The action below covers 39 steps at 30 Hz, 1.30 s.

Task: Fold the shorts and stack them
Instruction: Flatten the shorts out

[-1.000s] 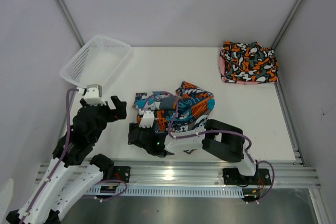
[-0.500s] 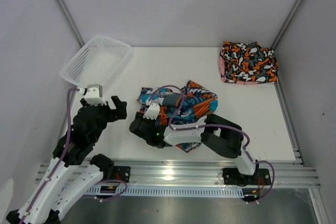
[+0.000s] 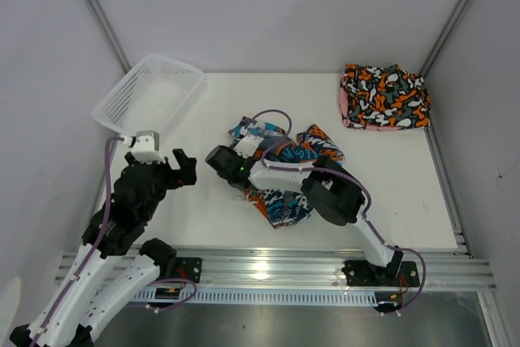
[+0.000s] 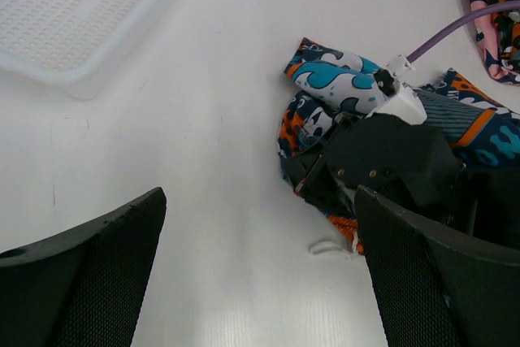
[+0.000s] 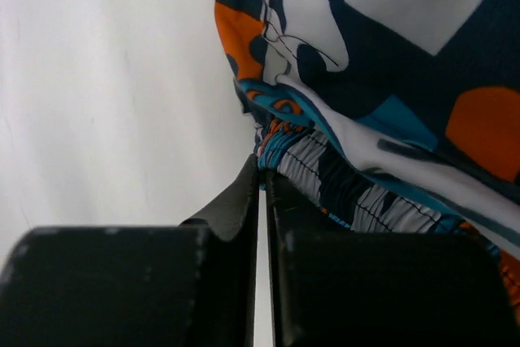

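My right gripper's arm is above the teal-navy shorts (image 3: 286, 207), which lie bunched up. Next, my right gripper pulls their striped waistband edge (image 5: 307, 165) back toward its own side to spread them out.
The teal-navy shorts (image 3: 282, 201) lie bunched in the middle of the table (image 3: 203, 209). My right gripper (image 3: 223, 162) sits at their left end. In the right wrist view it (image 5: 262, 172) is shut on the shorts' (image 5: 366, 103) striped waistband edge. My left gripper (image 3: 183, 166) hovers to the left of the shorts with its jaws wide apart; in the left wrist view it (image 4: 260, 197) holds nothing, and the shorts (image 4: 333, 83) lie ahead of it. The black, orange-and-white shorts (image 3: 384, 97) rest folded on the pink shorts (image 3: 344, 111) at the far right corner.
A white mesh basket (image 3: 150, 95) leans tilted at the far left, partly over the table's edge. The right arm (image 3: 337, 197) arches over the bunched shorts. White walls with metal rails close in the table on three sides.
My right gripper has shut on the shorts' waistband and moved away from the near edge, dragging the fabric with it into a narrower bunch. The left arm has stayed put.
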Each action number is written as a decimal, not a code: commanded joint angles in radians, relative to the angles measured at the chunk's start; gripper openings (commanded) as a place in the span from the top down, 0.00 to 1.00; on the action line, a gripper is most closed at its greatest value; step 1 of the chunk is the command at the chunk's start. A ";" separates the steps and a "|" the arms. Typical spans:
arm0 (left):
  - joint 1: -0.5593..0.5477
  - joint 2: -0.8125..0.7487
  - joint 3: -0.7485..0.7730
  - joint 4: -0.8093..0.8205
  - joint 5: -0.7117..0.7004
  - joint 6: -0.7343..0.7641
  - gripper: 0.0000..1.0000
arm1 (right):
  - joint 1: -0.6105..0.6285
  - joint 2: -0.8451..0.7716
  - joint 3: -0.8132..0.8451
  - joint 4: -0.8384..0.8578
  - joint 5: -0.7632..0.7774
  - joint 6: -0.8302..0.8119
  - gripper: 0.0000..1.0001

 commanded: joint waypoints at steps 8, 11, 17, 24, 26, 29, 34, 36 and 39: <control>0.009 0.010 -0.001 0.025 0.012 0.026 0.01 | 0.051 -0.162 -0.147 0.019 0.045 -0.068 1.00; 0.010 0.005 0.002 0.019 -0.004 0.021 0.01 | 0.083 -0.260 -0.155 0.027 0.049 -0.175 1.00; 0.012 -0.018 -0.001 0.018 -0.040 0.006 0.01 | 0.204 -0.519 -0.086 -0.017 0.129 -0.441 1.00; 0.033 -0.044 0.011 0.004 -0.086 -0.003 0.01 | 0.189 -0.824 0.031 -0.198 -0.197 -0.502 1.00; 0.042 -0.070 0.008 0.007 -0.105 -0.005 0.01 | 0.175 -0.883 0.060 -0.266 -0.202 -0.515 1.00; 0.055 -0.125 -0.001 0.027 -0.108 -0.003 0.01 | -0.047 -1.002 0.042 -0.364 -0.416 -0.478 1.00; 0.058 -0.161 -0.008 0.039 -0.099 0.008 0.01 | -0.427 -1.104 -0.231 -0.414 -0.880 -0.505 1.00; 0.058 -0.142 -0.009 0.039 -0.091 0.012 0.01 | -0.517 -1.148 -0.363 -0.354 -0.954 -0.506 1.00; 0.061 -0.101 0.002 0.028 -0.088 0.014 0.01 | -0.593 -1.232 -0.651 -0.274 -1.038 -0.502 1.00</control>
